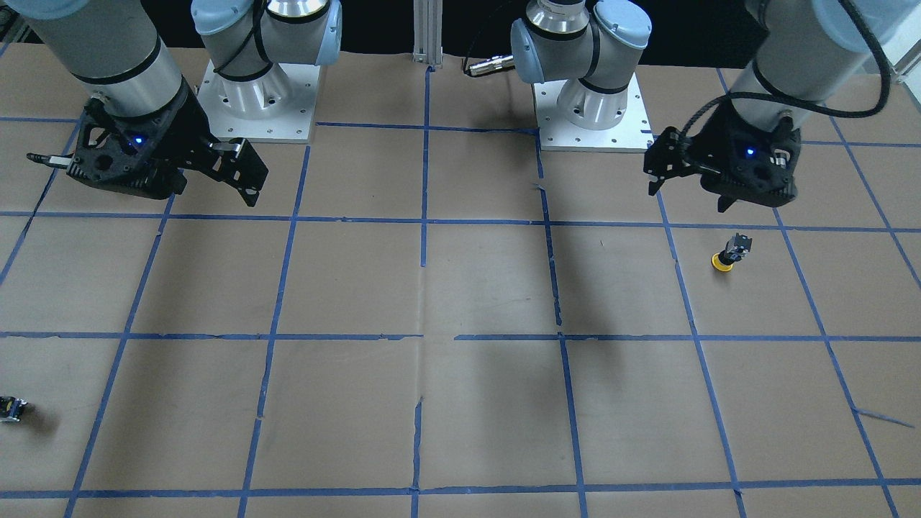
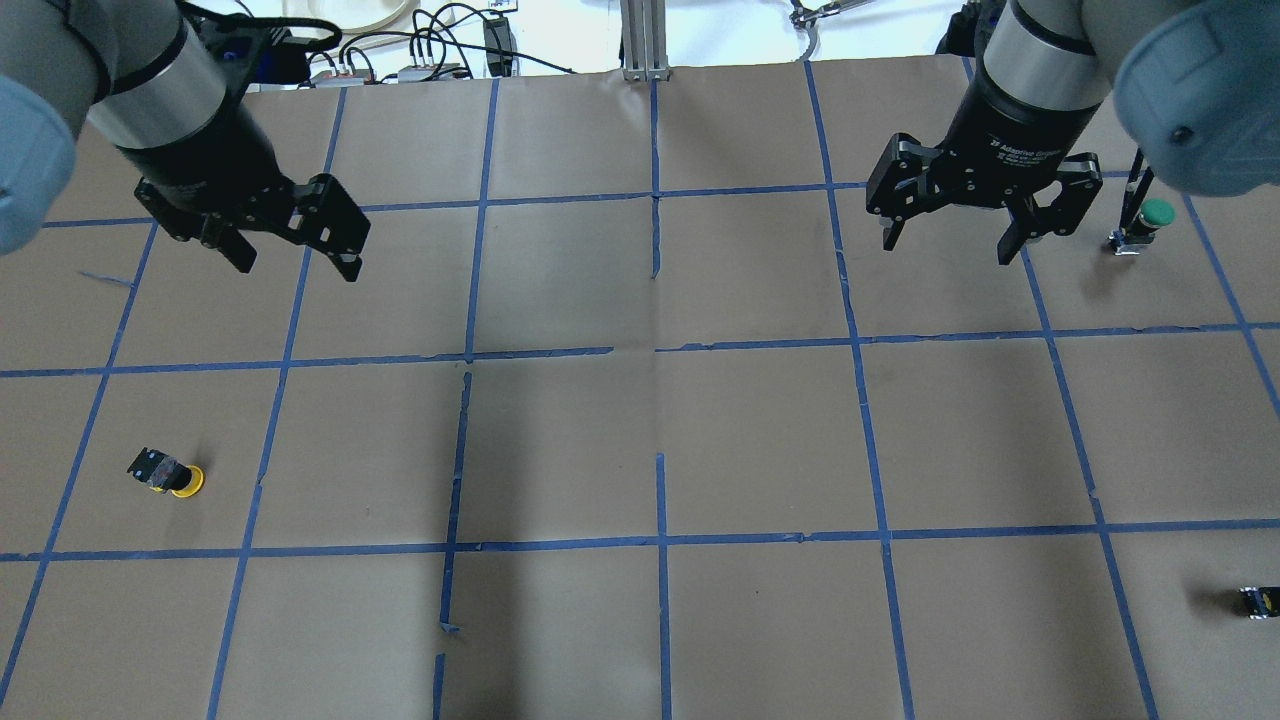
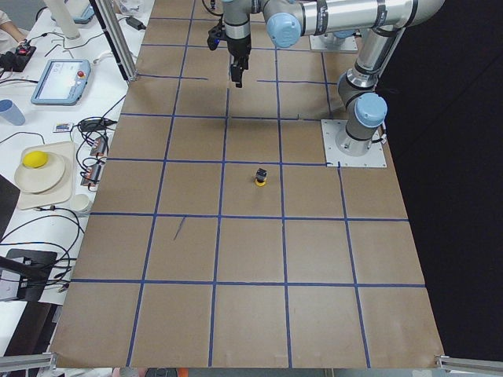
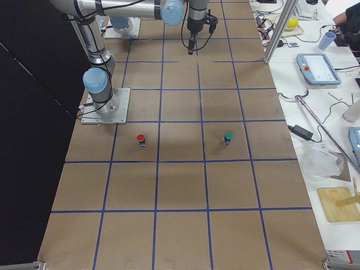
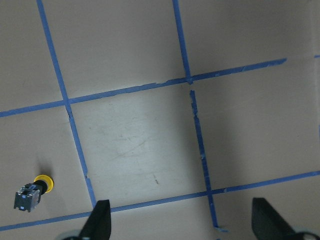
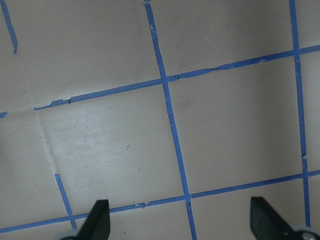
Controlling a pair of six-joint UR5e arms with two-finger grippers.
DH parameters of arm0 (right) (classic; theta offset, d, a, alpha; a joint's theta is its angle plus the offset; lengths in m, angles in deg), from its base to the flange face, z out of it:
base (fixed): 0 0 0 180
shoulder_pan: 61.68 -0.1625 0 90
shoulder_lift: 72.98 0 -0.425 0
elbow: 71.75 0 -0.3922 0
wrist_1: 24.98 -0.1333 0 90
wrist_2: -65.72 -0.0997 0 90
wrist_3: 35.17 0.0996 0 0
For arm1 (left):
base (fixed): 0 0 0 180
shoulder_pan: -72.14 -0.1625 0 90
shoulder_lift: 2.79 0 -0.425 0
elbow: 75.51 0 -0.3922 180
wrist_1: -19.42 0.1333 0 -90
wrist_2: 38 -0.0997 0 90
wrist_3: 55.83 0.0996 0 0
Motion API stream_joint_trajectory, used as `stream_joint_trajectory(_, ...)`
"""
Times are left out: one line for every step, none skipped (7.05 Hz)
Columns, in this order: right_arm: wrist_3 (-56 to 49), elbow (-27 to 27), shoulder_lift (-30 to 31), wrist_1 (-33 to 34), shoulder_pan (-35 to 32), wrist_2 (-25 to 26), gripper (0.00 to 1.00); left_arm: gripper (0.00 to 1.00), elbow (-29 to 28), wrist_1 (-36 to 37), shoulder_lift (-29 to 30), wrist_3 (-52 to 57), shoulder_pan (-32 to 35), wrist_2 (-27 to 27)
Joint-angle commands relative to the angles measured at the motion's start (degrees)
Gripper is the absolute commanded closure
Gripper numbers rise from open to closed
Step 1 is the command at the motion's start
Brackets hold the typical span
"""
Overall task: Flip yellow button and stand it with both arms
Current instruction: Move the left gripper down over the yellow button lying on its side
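Observation:
My left gripper will have the yellow cap (image 1: 722, 262) pointing out past the ends of its fingers when I lift the button, because the black-and-grey body (image 1: 736, 247) goes up from that cap.
The yellow button (image 2: 168, 473) stands upside down on the brown paper, its yellow cap down and its black-and-grey body up. It also shows in the front view (image 1: 730, 254), the left side view (image 3: 260, 177) and the bottom left of the left wrist view (image 5: 32, 192). My left gripper (image 2: 290, 240) hangs open and empty high above the table, nearer the table's middle than the button and apart from it; its fingertips (image 5: 97, 220) show in the wrist view. My right gripper (image 2: 947, 245) hangs open and empty over the table's right half, far from the button.
A green-capped button (image 2: 1145, 225) stands just right of my right gripper and shows in the right side view (image 4: 228, 136). A red-capped button (image 4: 140, 139) stands near the right arm's base. A small dark part (image 2: 1260, 602) lies at the near right edge. Blue tape lines grid the paper.

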Motion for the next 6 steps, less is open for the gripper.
stream_joint_trajectory(-0.3,0.1,0.0,0.2,0.1,0.1,0.0,0.01,6.4,4.4,-0.2,17.0,-12.4,0.0)
stream_joint_trajectory(-0.5,0.2,0.0,0.2,0.2,0.9,0.0,0.01,10.3,10.1,-0.1,25.3,-17.1,0.2)
stream_joint_trajectory(-0.5,0.1,-0.1,0.1,0.4,0.4,0.0,0.01,14.6,17.2,-0.1,31.5,-20.7,0.5)
stream_joint_trajectory(-0.2,0.1,-0.1,0.3,0.4,0.2,0.0,0.01,19.1,23.9,-0.1,34.1,-23.2,0.5)
stream_joint_trajectory(-0.5,0.1,-0.1,0.3,0.4,0.3,0.0,0.01,23.3,30.1,-0.1,34.3,-24.4,0.5)
stream_joint_trajectory(0.0,0.2,0.9,-0.8,0.3,0.3,0.0,0.01,25.5,34.5,0.3,33.9,-24.4,0.0)
